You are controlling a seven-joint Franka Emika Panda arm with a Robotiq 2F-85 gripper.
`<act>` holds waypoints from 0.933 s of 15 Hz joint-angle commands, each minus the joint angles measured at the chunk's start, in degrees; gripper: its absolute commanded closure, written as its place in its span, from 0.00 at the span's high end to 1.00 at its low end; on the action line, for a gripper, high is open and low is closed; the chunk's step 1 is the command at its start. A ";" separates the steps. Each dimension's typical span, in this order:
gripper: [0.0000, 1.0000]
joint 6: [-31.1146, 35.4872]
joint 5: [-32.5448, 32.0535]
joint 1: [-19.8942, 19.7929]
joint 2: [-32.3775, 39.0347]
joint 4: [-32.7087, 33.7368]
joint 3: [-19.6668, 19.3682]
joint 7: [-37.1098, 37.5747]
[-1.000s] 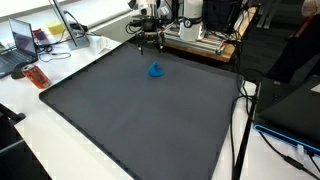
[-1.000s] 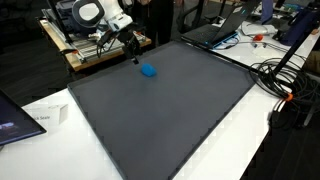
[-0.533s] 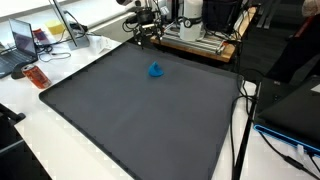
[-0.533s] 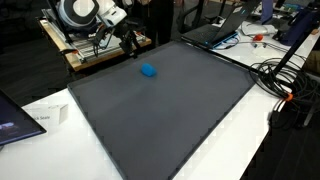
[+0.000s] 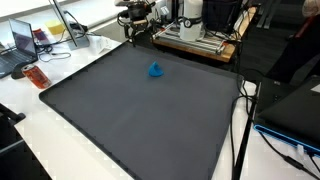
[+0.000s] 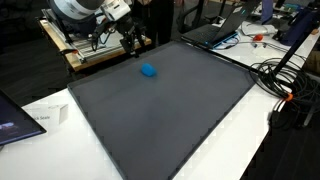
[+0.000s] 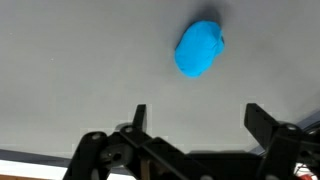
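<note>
The blue lump [image 7: 199,48] lies slanted and well past my open fingers, so next I turn my gripper to line up and reach out over the lump [image 5: 155,70] before closing.
A small blue lump [image 5: 156,70] lies on the dark grey mat [image 5: 140,120] near its far edge; in another exterior view the same blue lump [image 6: 148,70] sits alone on the mat [image 6: 170,110]. My gripper [image 5: 137,33] hangs above the mat's far edge, up and back from the lump, also seen as the gripper [image 6: 130,43] from the opposite side. In the wrist view the gripper [image 7: 197,118] stands open, nothing between its black fingers, and the blue lump [image 7: 199,49] lies well beyond the fingertips on the mat.
A white table [image 5: 40,130] surrounds the mat. A laptop [image 5: 20,45] and an orange item [image 5: 36,76] lie at one side. Equipment and cables [image 5: 200,35] crowd the bench behind. More cables [image 6: 285,85] and a laptop [image 6: 215,30] flank the mat.
My gripper has risen and drawn back from the mat's far edge, farther from the blue lump. The lump has not moved.
</note>
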 commanded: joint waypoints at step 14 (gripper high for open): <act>1.00 15.43 -12.29 39.49 20.17 24.48 -32.83 42.36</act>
